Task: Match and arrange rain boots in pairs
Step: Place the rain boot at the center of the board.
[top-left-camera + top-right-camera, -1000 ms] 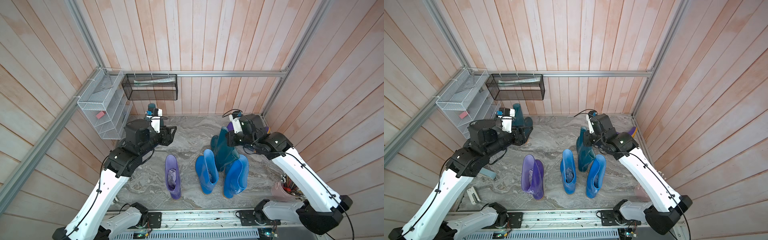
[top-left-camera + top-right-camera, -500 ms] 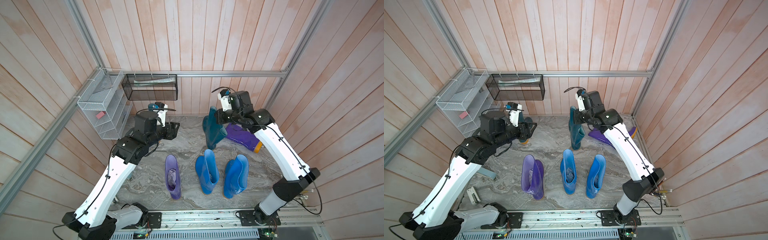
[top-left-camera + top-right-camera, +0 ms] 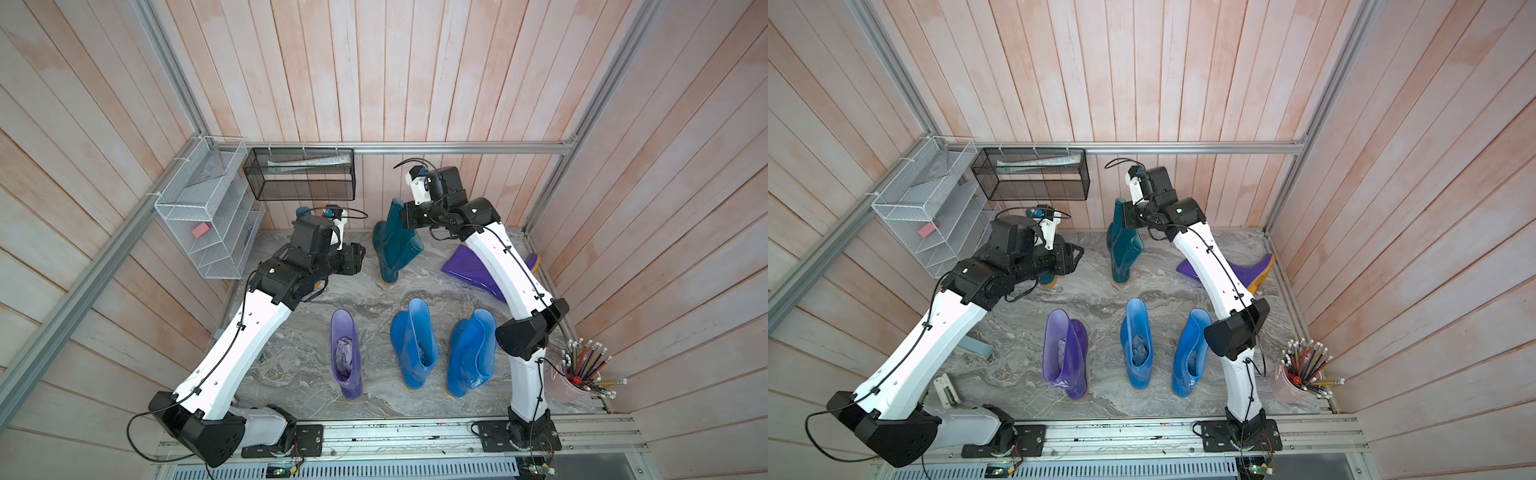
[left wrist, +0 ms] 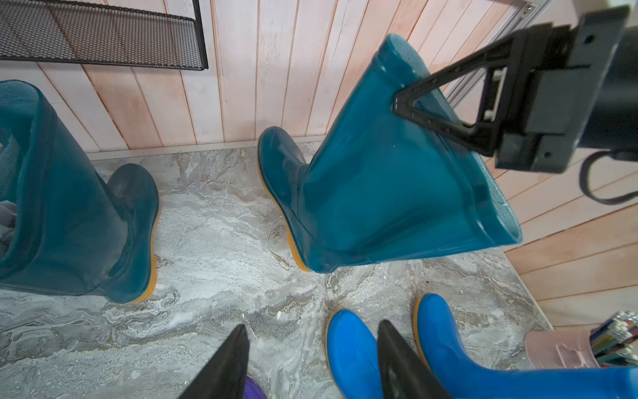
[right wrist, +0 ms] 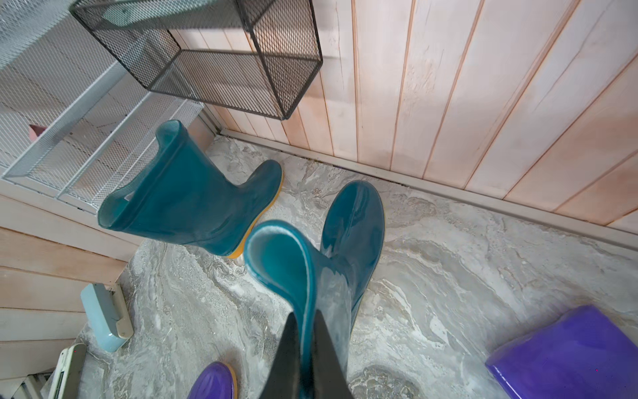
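Note:
The held teal boot (image 3: 392, 252) hangs sole down next to the other teal boot (image 5: 199, 199), so the robot's right gripper should keep lowering it until its sole rests flat, then let go.
My right gripper (image 5: 305, 324) is shut on the shaft rim of a dark teal rain boot (image 3: 392, 245), which hangs tilted near the back wall with its heel low by the floor. The other teal boot (image 4: 69, 224) stands upright at the back left, mostly hidden behind my left arm in both top views. My left gripper (image 4: 310, 331) is open and empty, hovering between the two teal boots (image 3: 359, 259). Two bright blue boots (image 3: 415, 345) (image 3: 473, 353) stand side by side at the front. A purple boot (image 3: 347, 357) stands to their left. Another purple boot (image 3: 473, 266) lies on its side at the right.
A pink pencil cup (image 3: 569, 386) stands in the front right corner. A white wire rack (image 3: 208, 220) and a black mesh basket (image 3: 299, 174) hang on the back left walls. A light blue object (image 3: 976, 347) and a small white device (image 3: 946, 388) lie by the left wall.
My right arm has carried the teal boot from beside the blue boots back toward the rear wall, uncovering the lying purple boot. The left arm has reached a little further back.

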You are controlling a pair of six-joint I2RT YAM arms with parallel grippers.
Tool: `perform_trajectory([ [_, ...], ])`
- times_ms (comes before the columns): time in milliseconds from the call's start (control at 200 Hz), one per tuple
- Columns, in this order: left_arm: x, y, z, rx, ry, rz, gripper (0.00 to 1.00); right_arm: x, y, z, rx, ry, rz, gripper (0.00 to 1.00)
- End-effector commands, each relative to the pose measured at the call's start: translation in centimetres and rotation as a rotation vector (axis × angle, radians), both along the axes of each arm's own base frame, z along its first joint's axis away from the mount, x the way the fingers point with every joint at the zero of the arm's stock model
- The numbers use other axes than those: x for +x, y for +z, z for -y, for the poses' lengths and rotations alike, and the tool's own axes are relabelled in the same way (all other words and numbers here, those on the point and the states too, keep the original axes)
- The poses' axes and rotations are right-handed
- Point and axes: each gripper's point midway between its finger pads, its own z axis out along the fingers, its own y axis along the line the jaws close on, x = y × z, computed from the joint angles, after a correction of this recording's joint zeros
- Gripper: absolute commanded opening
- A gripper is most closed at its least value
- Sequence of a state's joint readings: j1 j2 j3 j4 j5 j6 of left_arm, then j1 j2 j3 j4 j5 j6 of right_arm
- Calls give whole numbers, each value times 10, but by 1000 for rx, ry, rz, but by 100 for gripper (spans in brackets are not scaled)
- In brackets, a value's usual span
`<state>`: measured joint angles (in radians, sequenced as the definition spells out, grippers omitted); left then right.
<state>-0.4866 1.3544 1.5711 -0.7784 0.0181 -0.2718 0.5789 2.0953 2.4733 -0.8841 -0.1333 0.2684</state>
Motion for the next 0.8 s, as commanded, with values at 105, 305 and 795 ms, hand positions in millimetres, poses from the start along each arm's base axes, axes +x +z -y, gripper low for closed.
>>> perform_trajectory([
  [105, 6, -3, 1, 23, 5, 2, 60, 20, 7, -22, 107, 7, 37, 0],
  [305, 8, -3, 2, 10, 15, -7, 60, 30, -22, -31, 103, 11, -9, 0],
  [795, 18, 2, 20, -41, 29, -35, 64, 31, -18, -32, 150, 32, -22, 25],
])
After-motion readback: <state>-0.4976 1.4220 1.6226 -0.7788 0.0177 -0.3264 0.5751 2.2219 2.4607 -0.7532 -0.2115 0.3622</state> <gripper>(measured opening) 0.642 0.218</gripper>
